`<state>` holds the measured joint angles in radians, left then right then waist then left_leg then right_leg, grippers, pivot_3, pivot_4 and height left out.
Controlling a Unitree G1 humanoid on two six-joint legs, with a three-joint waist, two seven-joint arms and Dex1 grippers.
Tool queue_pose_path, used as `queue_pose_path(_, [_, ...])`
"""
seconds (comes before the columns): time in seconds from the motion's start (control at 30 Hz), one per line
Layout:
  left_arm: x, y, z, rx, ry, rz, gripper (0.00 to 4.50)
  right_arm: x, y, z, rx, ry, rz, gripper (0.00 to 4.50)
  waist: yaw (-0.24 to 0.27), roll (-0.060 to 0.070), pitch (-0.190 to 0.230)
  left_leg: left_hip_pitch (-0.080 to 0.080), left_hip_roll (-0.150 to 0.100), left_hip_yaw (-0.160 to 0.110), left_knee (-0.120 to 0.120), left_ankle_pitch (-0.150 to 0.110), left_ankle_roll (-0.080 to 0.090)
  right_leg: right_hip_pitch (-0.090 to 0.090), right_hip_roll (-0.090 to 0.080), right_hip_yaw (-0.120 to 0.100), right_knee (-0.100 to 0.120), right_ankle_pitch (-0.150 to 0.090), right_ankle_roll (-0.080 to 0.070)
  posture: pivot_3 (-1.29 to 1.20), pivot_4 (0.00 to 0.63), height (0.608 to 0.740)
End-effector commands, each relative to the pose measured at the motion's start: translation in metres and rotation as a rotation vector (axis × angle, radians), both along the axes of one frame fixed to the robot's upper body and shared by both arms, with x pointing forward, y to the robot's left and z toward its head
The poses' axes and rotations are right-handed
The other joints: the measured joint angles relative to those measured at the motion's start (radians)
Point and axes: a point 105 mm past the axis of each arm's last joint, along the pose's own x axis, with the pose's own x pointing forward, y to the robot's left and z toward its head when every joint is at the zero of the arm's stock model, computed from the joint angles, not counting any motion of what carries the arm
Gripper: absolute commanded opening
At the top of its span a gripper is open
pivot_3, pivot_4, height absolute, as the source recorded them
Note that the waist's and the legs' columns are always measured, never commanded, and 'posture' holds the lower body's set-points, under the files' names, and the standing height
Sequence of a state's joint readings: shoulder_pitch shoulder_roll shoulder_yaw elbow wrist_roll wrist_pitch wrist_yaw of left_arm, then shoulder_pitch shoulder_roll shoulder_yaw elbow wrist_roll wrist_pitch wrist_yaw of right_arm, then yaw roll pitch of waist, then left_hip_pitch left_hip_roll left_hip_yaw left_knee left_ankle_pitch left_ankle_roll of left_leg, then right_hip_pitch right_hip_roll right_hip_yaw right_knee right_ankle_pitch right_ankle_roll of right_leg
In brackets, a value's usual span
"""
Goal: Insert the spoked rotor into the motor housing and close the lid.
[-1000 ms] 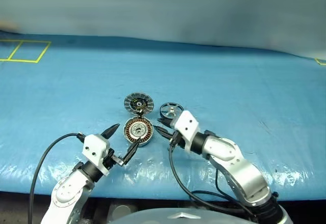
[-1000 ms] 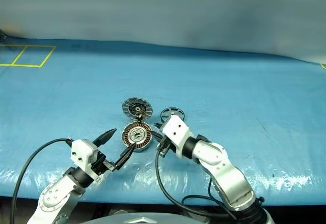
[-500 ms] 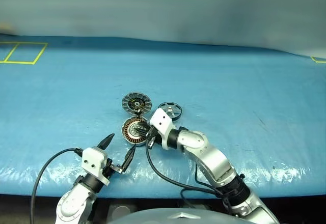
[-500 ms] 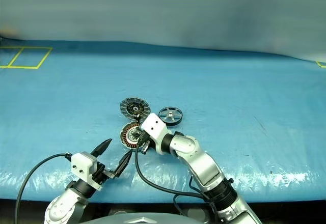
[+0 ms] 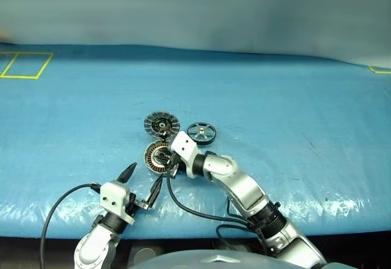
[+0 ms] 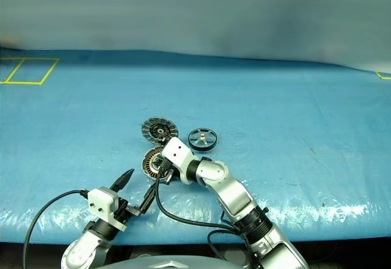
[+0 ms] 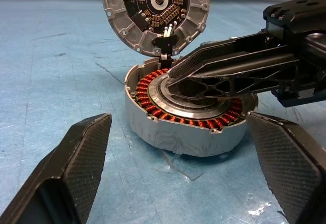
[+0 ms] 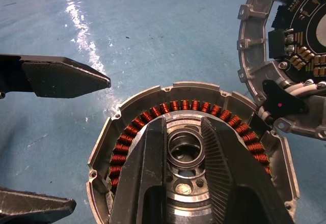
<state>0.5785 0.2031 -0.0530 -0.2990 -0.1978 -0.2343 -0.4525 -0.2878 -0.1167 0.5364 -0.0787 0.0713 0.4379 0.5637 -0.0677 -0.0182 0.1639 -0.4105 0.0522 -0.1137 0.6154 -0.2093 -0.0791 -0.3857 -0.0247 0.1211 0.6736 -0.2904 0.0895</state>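
Observation:
I should open my right gripper, close it above the ring [image 8: 186,146] and push down the metal ring standing high on the housing's hub [image 8: 185,175] before taking the spoked rotor.
The motor housing [image 5: 157,158] lies open on the blue sheet, copper windings showing [image 7: 153,109]. Its lid [image 5: 162,124] stands hinged back at the far edge, with the segmented inner face toward me [image 7: 157,10]. The spoked rotor [image 5: 201,132] rests flat on the sheet just right of the lid. My right gripper [image 8: 184,132] reaches in over the housing's centre. Its fingers [image 8: 145,178] stand a narrow gap apart, either side of the central hub [image 8: 185,152], with nothing held. My left gripper [image 5: 142,183] hangs wide open on the near side of the housing, apart from it.
The blue sheet [image 5: 293,110] covers the whole table, wrinkled and glossy near the front edge [image 5: 317,211]. A yellow tape square [image 5: 24,65] marks the far left corner. A black cable [image 5: 183,205] loops from my right wrist over the sheet.
My right gripper has swung left from beside the housing to over its centre. My left gripper has sunk and drawn back toward the near edge. Housing, lid and rotor have not moved.

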Motion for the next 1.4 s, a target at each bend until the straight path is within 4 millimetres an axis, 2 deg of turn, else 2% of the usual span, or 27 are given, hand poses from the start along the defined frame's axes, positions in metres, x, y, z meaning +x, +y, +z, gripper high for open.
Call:
queue_pose_path(0.03, [-0.003, -0.003, 0.0, -0.008, -0.004, -0.012, 4.5, -0.002, 0.0, -0.003, -0.007, -0.002, 0.007, 0.65, 0.0, 0.0, 0.0, 0.0, 0.0, 0.0, 0.0, 0.0, 0.0, 0.0, 0.0, 0.0, 0.0, 0.0, 0.0, 0.0, 0.15, 0.74])
queue_pose_path(0.13, [-0.004, -0.004, -0.001, -0.014, 0.0, -0.013, 4.5, -0.004, -0.004, -0.005, -0.012, 0.012, 0.011, 0.65, 0.0, 0.0, 0.0, 0.0, 0.0, 0.0, 0.0, 0.0, 0.0, 0.0, 0.0, 0.0, 0.0, 0.0, 0.0, 0.0, 0.15, 0.74])
queue_pose_path(0.2, [-0.005, -0.004, -0.001, -0.015, 0.001, -0.015, 4.5, -0.005, -0.006, -0.003, -0.008, 0.015, 0.011, 1.4, 0.0, 0.0, 0.0, 0.0, 0.0, 0.0, 0.0, 0.0, 0.0, 0.001, 0.0, 0.0, 0.0, 0.0, 0.0, 0.0, 0.15, 0.74])
queue_pose_path(0.33, [-0.005, -0.004, -0.002, -0.022, 0.002, -0.015, 4.5, -0.005, -0.008, 0.006, 0.02, 0.004, -0.002, 2.57, 0.001, 0.0, 0.0, 0.0, 0.0, 0.0, 0.0, 0.0, 0.0, 0.001, 0.0, 0.0, 0.0, 0.0, 0.0, 0.0, 0.15, 0.74])
queue_pose_path(0.5, [-0.004, -0.004, -0.001, -0.025, -0.005, -0.014, 4.5, -0.01, -0.011, 0.045, 0.159, 0.008, -0.018, 2.57, 0.001, 0.001, 0.0, 0.0, 0.0, 0.0, 0.0, 0.0, 0.0, 0.0, 0.0, 0.0, 0.0, 0.0, 0.0, 0.0, 0.15, 0.74])
queue_pose_path(0.57, [-0.004, -0.004, -0.001, -0.024, -0.007, -0.015, 4.5, -0.012, -0.013, 0.053, 0.182, 0.027, -0.047, 2.57, 0.0, 0.001, 0.0, -0.001, 0.0, 0.0, 0.0, 0.0, 0.0, -0.001, 0.0, 0.0, 0.0, 0.0, 0.0, 0.0, 0.15, 0.74])
queue_pose_path(0.83, [-0.003, -0.003, -0.001, 0.004, -0.022, -0.022, 4.5, -0.017, -0.01, 0.043, -0.03, 0.037, -0.061, 0.02, -0.001, 0.001, 0.0, -0.001, 0.0, 0.0, 0.0, 0.0, 0.0, -0.003, 0.0, 0.0, 0.001, 0.0, -0.001, 0.0, 0.15, 0.74])
queue_pose_path(1.13, [-0.002, 0.0, -0.002, 0.031, -0.035, 0.002, 4.5, -0.014, -0.002, 0.045, -0.101, 0.05, -0.059, 0.02, -0.001, 0.001, 0.0, -0.003, 0.0, 0.0, -0.001, 0.0, 0.0, -0.006, 0.0, 0.0, 0.002, 0.0, 0.0, 0.0, 0.15, 0.74])
queue_pose_path(1.4, [-0.002, 0.003, -0.002, 0.069, -0.057, 0.045, 4.5, -0.013, 0.001, 0.034, -0.151, 0.068, -0.044, 0.02, -0.001, 0.001, 0.0, -0.003, 0.0, 0.0, -0.001, 0.0, 0.0, -0.006, 0.0, 0.0, 0.003, 0.0, 0.0, 0.0, 0.15, 0.74])
